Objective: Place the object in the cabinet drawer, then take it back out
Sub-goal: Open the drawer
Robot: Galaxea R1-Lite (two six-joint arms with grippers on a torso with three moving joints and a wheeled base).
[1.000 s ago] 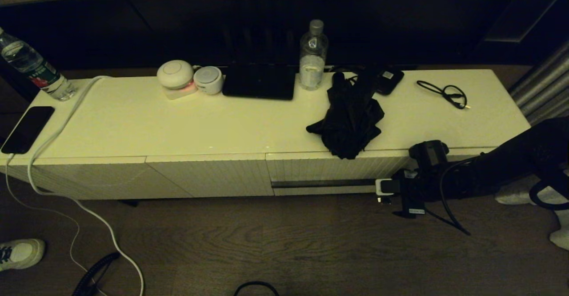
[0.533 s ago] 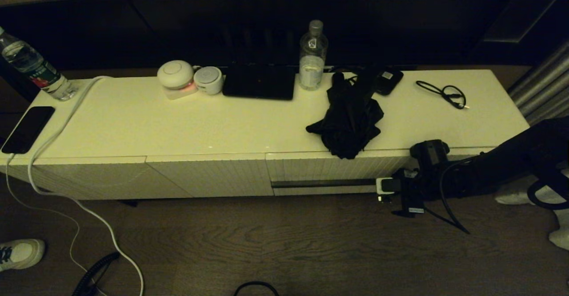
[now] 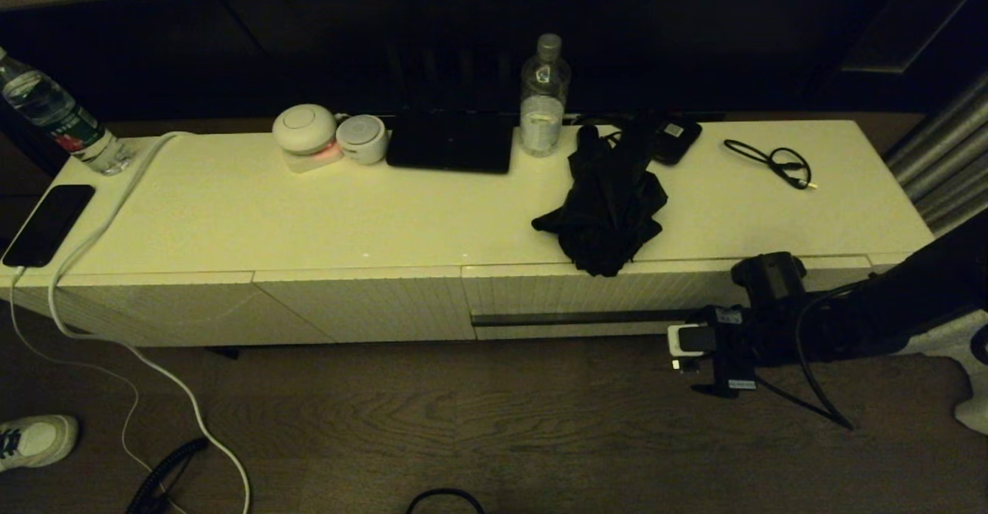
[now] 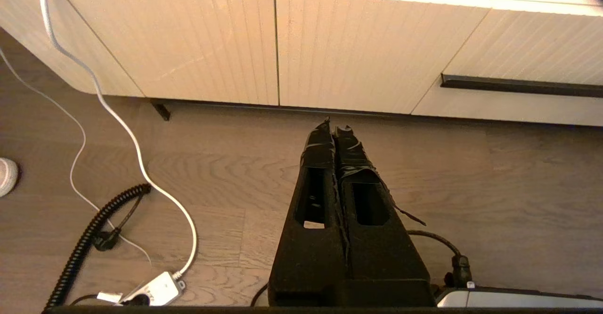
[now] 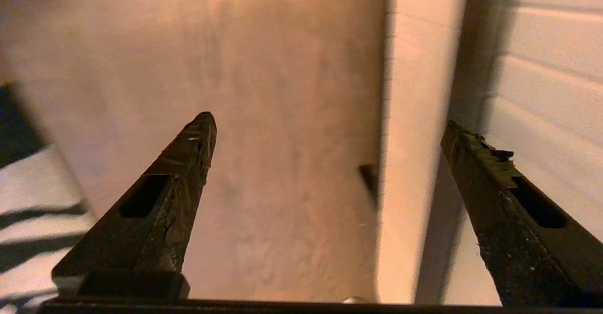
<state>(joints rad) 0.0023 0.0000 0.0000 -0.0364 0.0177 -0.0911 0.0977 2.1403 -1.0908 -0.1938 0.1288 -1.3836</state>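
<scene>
My right gripper's finger is hovering clear of the drawer's dark handle strip (image 5: 479, 70), so I need to move in and hook the handle strip's upper edge (image 3: 662, 312) before I pull the drawer open.
The object, a bunched black umbrella (image 3: 606, 205), lies on the cabinet top with its fabric hanging slightly over the front edge. Below it the cabinet drawer (image 3: 556, 294) stands closed, its dark handle strip (image 3: 571, 319) running along the ribbed front. My right gripper (image 3: 679, 342) hovers low beside the strip's right end, turned sideways. In the right wrist view it (image 5: 327, 125) is open and empty, one finger over the floor and the other over the drawer front (image 5: 541, 69). My left gripper (image 4: 335, 128) is shut over the floor, facing the cabinet front.
On top stand a water bottle (image 3: 544, 97), a black tablet (image 3: 451, 141), white round devices (image 3: 305, 130), a small black device (image 3: 675, 140), a thin black cable (image 3: 772, 163), a phone (image 3: 46, 224) and another bottle (image 3: 54, 116). A white cable (image 3: 116, 213) trails to the floor.
My right gripper has drawn back to the right, away from the handle strip's end. Umbrella and drawer have not moved.
</scene>
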